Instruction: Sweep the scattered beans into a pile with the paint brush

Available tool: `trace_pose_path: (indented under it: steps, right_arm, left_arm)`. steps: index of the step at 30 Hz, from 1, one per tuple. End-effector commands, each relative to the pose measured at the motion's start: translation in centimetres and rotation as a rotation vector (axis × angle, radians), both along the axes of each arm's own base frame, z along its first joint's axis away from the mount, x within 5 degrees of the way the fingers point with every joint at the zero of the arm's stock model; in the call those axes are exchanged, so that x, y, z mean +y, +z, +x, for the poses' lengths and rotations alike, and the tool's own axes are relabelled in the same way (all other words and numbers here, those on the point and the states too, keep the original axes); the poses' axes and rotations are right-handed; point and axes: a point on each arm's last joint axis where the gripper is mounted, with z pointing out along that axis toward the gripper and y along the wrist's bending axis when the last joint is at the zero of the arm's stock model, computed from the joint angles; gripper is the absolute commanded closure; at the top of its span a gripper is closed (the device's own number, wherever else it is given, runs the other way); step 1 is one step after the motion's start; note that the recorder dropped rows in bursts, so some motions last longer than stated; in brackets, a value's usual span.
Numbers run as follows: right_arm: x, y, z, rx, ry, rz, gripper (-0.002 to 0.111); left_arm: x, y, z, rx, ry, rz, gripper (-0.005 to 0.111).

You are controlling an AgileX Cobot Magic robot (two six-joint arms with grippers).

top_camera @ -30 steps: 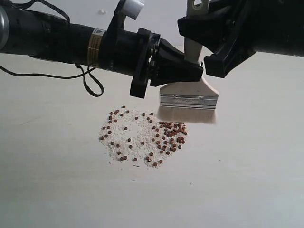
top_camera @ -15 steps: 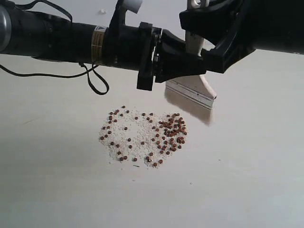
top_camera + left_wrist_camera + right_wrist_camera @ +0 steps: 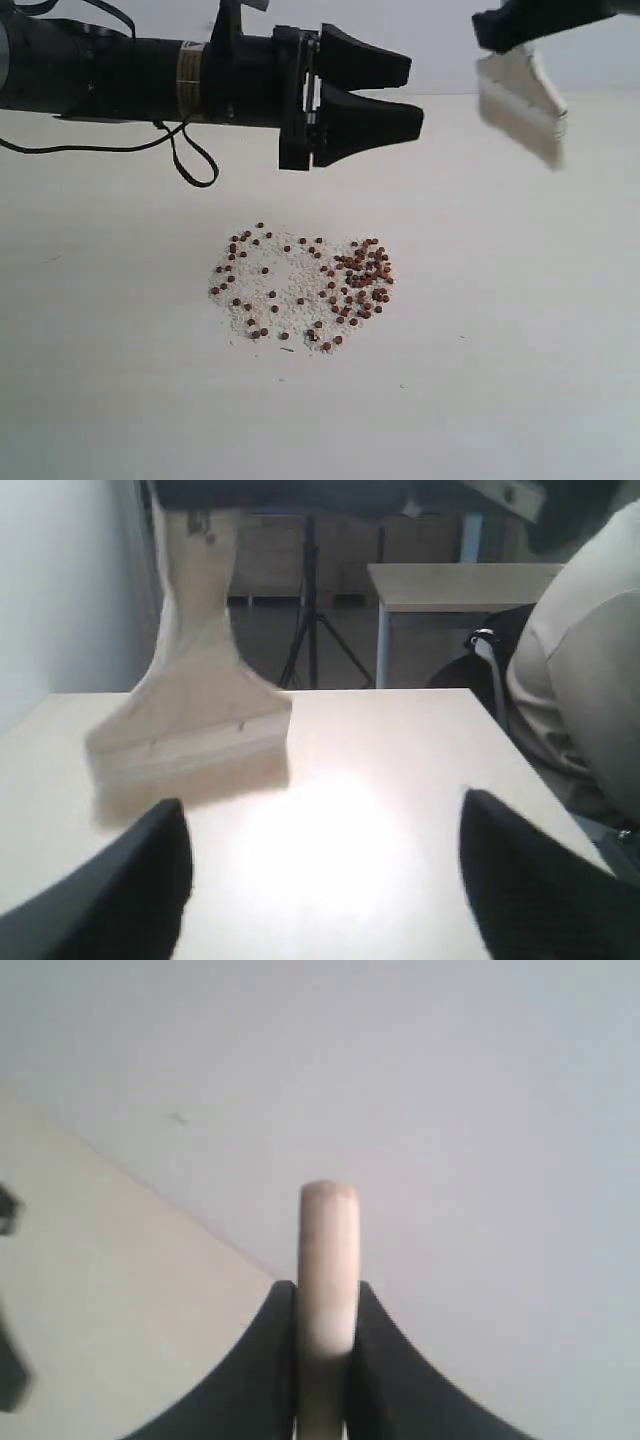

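My open left gripper needs to move away first, because it blocks the space [image 3: 345, 195] above the beans. Then my right gripper can bring the paint brush [image 3: 525, 105] across.
The beans [image 3: 300, 285] lie in a loose round patch mixed with whitish crumbs, denser on the right side [image 3: 362, 278]. No compact pile shows. My right gripper [image 3: 512, 40] is at the upper right, shut on the handle of the paint brush [image 3: 522, 98], which hangs blurred in the air, well right of the beans. The right wrist view shows the pale handle [image 3: 328, 1240] clamped between the right gripper's [image 3: 327, 1360] black fingers. My left gripper [image 3: 414, 94] hovers open above the beans, holding nothing. From the left wrist, the brush [image 3: 195, 720] is beyond the open left gripper [image 3: 325, 880].
A black cable loop [image 3: 195, 165] hangs under the left arm. The pale tabletop [image 3: 500, 350] stretches around the beans. The left wrist view shows the table's far edge [image 3: 400, 690], another table [image 3: 450, 580], a tripod [image 3: 315, 630] and a pale-clothed person [image 3: 575, 710].
The right gripper has carried the brush up and to the right, away from the beans. The left gripper, close against the brush before, now stands open and slightly higher. The beans have not moved.
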Motion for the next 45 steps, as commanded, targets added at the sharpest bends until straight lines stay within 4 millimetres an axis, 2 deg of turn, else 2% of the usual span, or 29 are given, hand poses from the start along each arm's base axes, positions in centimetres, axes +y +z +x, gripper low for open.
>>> trace_pose_path:
  steps: [1, 2, 3, 4, 6, 8, 11, 14, 18, 20, 25, 28, 33, 37, 41, 45]
  right_arm:
    - [-2.8, 1.5, 0.8, -0.032, -0.32, -0.071, 0.108]
    - [-3.4, 1.6, 0.8, -0.038, -0.375, -0.079, 0.108]
    - [-4.1, 1.8, 0.8, -0.051, -0.466, -0.046, 0.108]
    - [-4.3, 1.9, 0.8, -0.054, -0.486, -0.037, 0.108]
    - [-4.2, 1.8, 0.9, -0.05, -0.483, -0.036, 0.108]
    - [-4.0, 1.1, 1.4, -0.023, -0.485, -0.04, 0.108]
    - [-1.8, -0.7, 2.3, 0.01, -0.435, -0.188, 0.108]
    - [1.0, -1.6, 2.4, -0.027, -0.424, -0.308, 0.108]
    - [3.2, -1.4, 1.7, -0.002, -0.386, -0.263, 0.108]
    - [3.9, -1.4, 1.3, 0.019, -0.366, -0.242, 0.108]
    - [4.8, -1.8, 0.8, 0.072, -0.319, -0.199, 0.108]
    - [5.6, -1.9, 0.7, 0.088, -0.253, -0.124, 0.108]
    - [7.9, -1.9, 0.1, 0.154, -0.044, 0.08, 0.108]
    - [9.4, -1.9, -0.5, 0.179, 0.13, 0.129, 0.108]
    - [10.4, -1.7, -1.2, 0.192, 0.257, 0.161, 0.108]
    - [10.8, -1.6, -1.5, 0.216, 0.303, 0.206, 0.108]
  left_arm:
    - [2.1, 0.0, 2.8, 0.003, 0.154, 0.04, 0.09]
    - [2.5, -0.1, 3.3, 0.015, 0.184, 0.055, 0.101]
    - [3.3, -0.2, 4.4, 0.069, 0.287, 0.108, 0.107]
    - [3.6, -0.1, 4.8, 0.122, 0.344, 0.138, 0.107]
    - [5.0, 0.2, 6.1, 0.2, 0.617, 0.306, 0.107]
    - [7.3, 0.9, 6.4, 0.23, 0.895, 0.379, 0.107]
    - [12.6, 2.8, 4.5, 0.175, 1.312, 0.433, 0.107]
    - [16.7, 5.0, 0.8, 0.175, 1.515, 0.382, 0.107]
    - [19.4, 6.5, -3.1, 0.142, 1.585, 0.262, 0.107]
    - [21.1, 7.0, -5.2, 0.201, 1.658, 0.158, 0.107]
    - [25.3, 6.9, -10.4, 0.199, 1.796, -0.004, 0.107]
    - [26.7, 6.4, -13.0, 0.186, 1.8, -0.066, 0.107]
    - [27.7, 4.7, -16.5, 0.196, 1.689, -0.133, 0.107]
    - [27.1, 2.3, -18.4, 0.114, 1.526, -0.03, 0.107]
    - [26.1, 0.7, -19.5, -0.02, 1.356, 0.086, 0.107]
    - [26.5, -0.4, -19.8, 0.016, 1.387, 0.082, 0.107]
